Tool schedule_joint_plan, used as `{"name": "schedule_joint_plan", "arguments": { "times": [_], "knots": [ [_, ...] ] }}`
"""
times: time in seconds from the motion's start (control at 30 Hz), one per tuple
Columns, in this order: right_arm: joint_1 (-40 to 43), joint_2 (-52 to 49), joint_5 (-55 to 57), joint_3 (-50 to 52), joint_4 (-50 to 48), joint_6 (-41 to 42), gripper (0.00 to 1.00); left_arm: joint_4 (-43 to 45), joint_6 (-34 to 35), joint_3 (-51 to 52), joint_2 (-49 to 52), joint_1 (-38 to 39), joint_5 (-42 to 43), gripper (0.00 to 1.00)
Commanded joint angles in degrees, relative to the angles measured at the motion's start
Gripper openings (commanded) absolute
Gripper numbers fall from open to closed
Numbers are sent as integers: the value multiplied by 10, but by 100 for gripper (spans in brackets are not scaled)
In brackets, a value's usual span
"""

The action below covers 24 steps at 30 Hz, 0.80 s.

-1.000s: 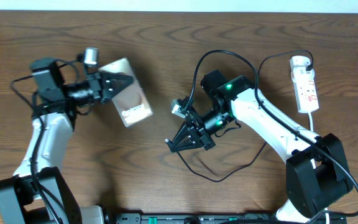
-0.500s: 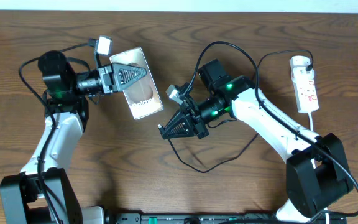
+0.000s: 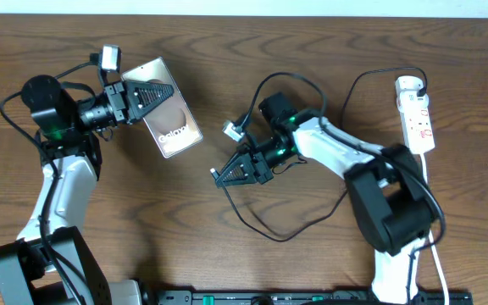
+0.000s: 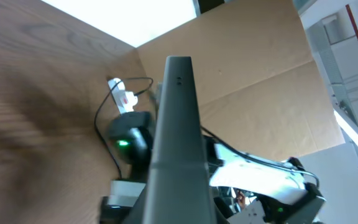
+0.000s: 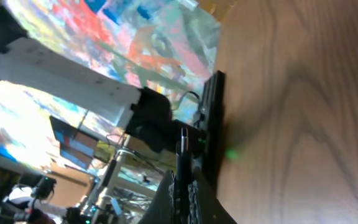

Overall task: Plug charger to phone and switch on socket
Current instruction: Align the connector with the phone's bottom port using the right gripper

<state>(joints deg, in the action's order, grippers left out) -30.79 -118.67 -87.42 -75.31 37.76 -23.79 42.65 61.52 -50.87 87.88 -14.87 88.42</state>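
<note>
The charger connector tip [image 3: 213, 172] is apart from the phone and off its line. My right gripper should bring it up to the phone's printed end [image 3: 183, 147] before plugging.
My left gripper [image 3: 155, 91] is shut on the phone [image 3: 173, 129], a brownish slab with white print, held lifted and tilted at the upper left; in the left wrist view it shows edge-on [image 4: 178, 118]. My right gripper [image 3: 224, 176] is shut on the charger connector tip, pointing left toward the phone, a gap between them. In the right wrist view the thin black tip [image 5: 183, 158] sticks out between the shut fingers, with the table and the robot's base [image 5: 211, 124] beyond. The black cable [image 3: 312, 212] loops over the table. The white socket strip [image 3: 416, 114] lies at the far right.
The strip's thick white cord [image 3: 437, 263] runs down the right edge. The cable [image 3: 291, 78] also arcs over the right arm. The strip shows far off in the left wrist view [image 4: 122, 96]. Dark wood table [image 3: 227, 51] all around.
My left gripper lifted the phone and shifted it up and left. My right gripper moved up and left with the connector, closer to the phone.
</note>
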Motion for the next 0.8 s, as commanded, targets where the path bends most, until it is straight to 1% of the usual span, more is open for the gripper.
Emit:
{"name": "schedule_joint_plan", "arguments": {
  "times": [0.0,0.13,0.27,0.4,0.57,0.77],
  "knots": [
    [-4,-1,-21,-3,-32,60,1,15,-3,-6,-7,0,16,7],
    [-5,-1,-21,-3,-56,89,1,18,-26,-6,-7,0,16,7],
    [-6,1,-21,-5,-59,116,1,18,-49,-6,-7,0,16,7],
    [-15,10,-21,-9,-63,116,1,17,-56,-6,-6,0,16,7],
    [-29,33,-21,-9,-91,121,1,16,-59,-6,-6,0,16,7],
    [-37,48,-21,-9,-147,165,1,16,-81,-6,-6,2,16,7]
  ]
}}
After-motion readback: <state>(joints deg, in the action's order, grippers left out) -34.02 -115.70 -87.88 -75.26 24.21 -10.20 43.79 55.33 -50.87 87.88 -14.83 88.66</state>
